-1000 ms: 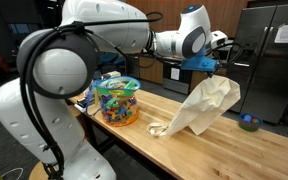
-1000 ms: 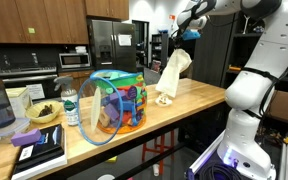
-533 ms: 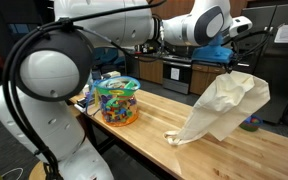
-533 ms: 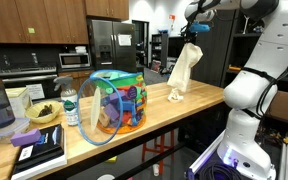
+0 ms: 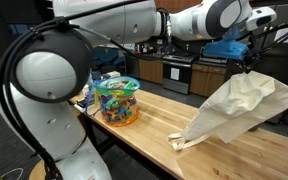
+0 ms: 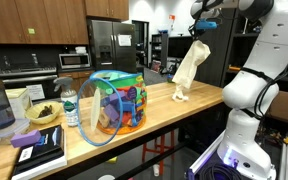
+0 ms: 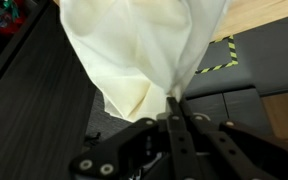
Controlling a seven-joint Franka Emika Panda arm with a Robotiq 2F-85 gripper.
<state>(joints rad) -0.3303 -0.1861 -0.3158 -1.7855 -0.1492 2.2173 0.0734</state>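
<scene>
The cream cloth's lower end (image 5: 192,134) drags on the tabletop behind my gripper. Next, I swing back toward the basket (image 5: 117,103) and put the cloth down flat.
A cream cloth (image 5: 234,108) hangs from my gripper (image 5: 246,62), which is shut on its top corner high above the wooden table (image 5: 134,140). The cloth's lower end and a tie string still touch the tabletop (image 5: 181,141). Seen from farther back in an exterior view, the cloth (image 6: 187,70) dangles under the gripper (image 6: 201,28) near the table's far end. In the wrist view the two fingers (image 7: 173,118) are pressed together on a pinch of the cloth (image 7: 139,55), which spreads out beyond them.
A mesh-sided basket of colourful toys (image 5: 117,100) stands on the table's near part; it also shows in an exterior view (image 6: 114,103) beside a spray bottle (image 6: 71,108), a bowl (image 6: 41,113) and books (image 6: 39,148). Kitchen cabinets and a refrigerator (image 6: 109,45) stand behind.
My gripper has carried the cloth upward and further along the table, away from the basket. More of the cloth has lifted off the tabletop.
</scene>
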